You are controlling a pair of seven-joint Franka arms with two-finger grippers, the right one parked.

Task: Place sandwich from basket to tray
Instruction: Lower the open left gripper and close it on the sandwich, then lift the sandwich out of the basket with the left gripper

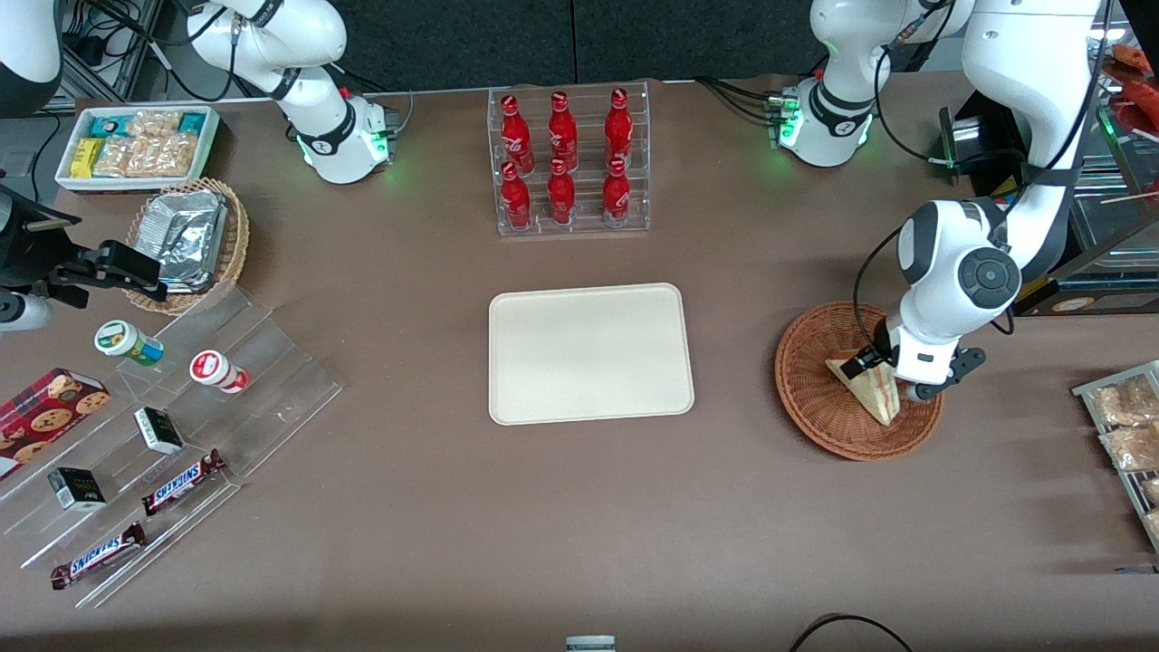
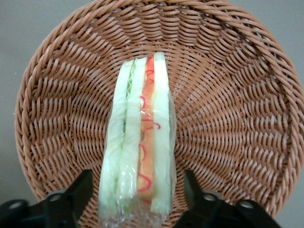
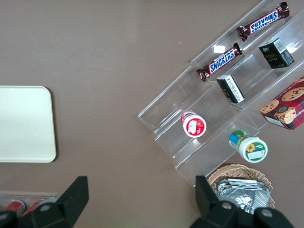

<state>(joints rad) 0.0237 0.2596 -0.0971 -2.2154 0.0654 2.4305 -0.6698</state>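
Observation:
Crinkled clear wrap (image 2: 134,214) goes around the layers at the end of the sandwich (image 1: 872,393) between my fingers, so the sandwich will squeeze narrow there but hold together when I lift it.
The sandwich (image 1: 871,388) is a clear-wrapped wedge of white bread with red and green filling, lying in the reddish-brown wicker basket (image 1: 815,421) toward the working arm's end of the table. My left gripper (image 1: 880,367) is lowered into the basket, open, with one finger on each side of the sandwich and a small gap at each. In the left wrist view the sandwich (image 2: 140,152) lies between the black fingers (image 2: 81,190) over the basket weave (image 2: 228,118). The cream-white tray (image 1: 589,353) lies empty at mid-table, beside the basket; it also shows in the right wrist view (image 3: 23,123).
A clear rack of red bottles (image 1: 569,163) stands farther from the front camera than the tray. Toward the parked arm's end are a tan basket of foil packets (image 1: 190,240), a white snack bin (image 1: 136,145) and acrylic steps with snacks (image 1: 181,426). A rack of packets (image 1: 1127,426) lies near the basket.

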